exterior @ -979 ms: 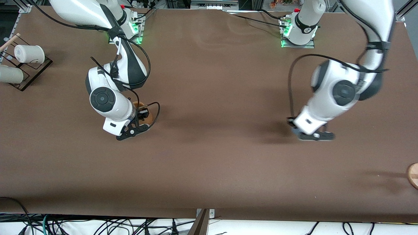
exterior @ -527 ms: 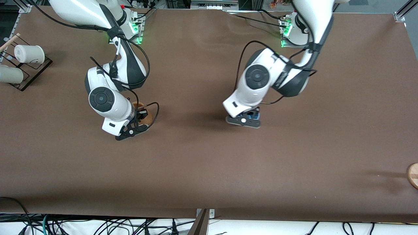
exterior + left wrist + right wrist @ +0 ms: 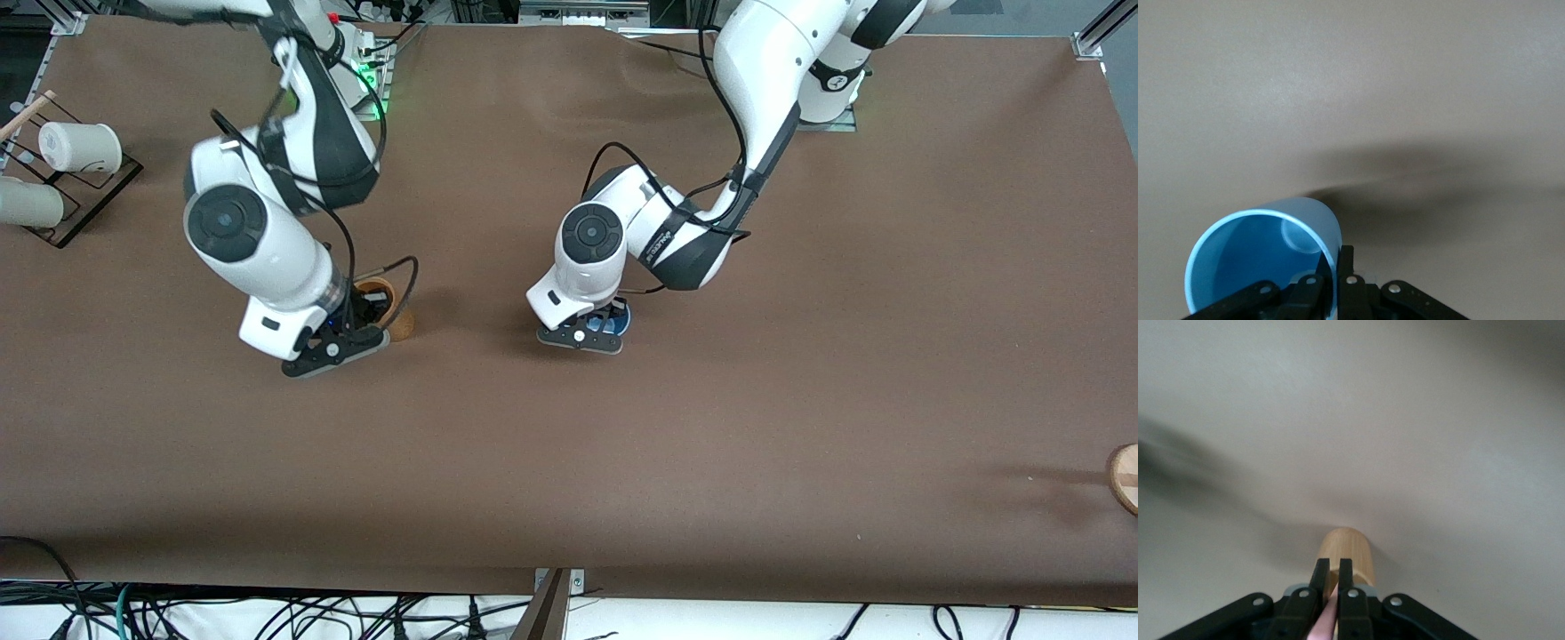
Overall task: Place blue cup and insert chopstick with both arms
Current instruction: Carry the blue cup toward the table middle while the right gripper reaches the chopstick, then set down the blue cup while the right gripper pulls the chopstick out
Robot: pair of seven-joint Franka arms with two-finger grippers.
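My left gripper's finger and arm crowd the blue cup's opening (image 3: pixel 1255 260), so next my left gripper opens and backs away before my right gripper inserts the pink chopstick.
My left gripper (image 3: pixel 597 327) is over the middle of the table, shut on the rim wall of the light-blue cup (image 3: pixel 620 318). In the left wrist view the blue cup (image 3: pixel 1261 257) is open toward the camera and empty, with one finger inside and one outside the rim where the left gripper (image 3: pixel 1338 263) pinches it. My right gripper (image 3: pixel 356 322) is over a tan-brown cup (image 3: pixel 384 300) and is shut on the pink chopstick (image 3: pixel 1327 619). In the right wrist view the right gripper (image 3: pixel 1332 572) is just above the brown cup (image 3: pixel 1350 553).
Two white cups (image 3: pixel 80 147) (image 3: pixel 27 203) lie on a black rack at the right arm's end, with a pale wooden stick (image 3: pixel 27 111) above them. A round wooden piece (image 3: pixel 1125 476) lies at the table edge at the left arm's end.
My left arm swept from its end of the table to the middle, carrying the blue cup. My right arm lifted and shifted a little, with its gripper still by the brown cup.
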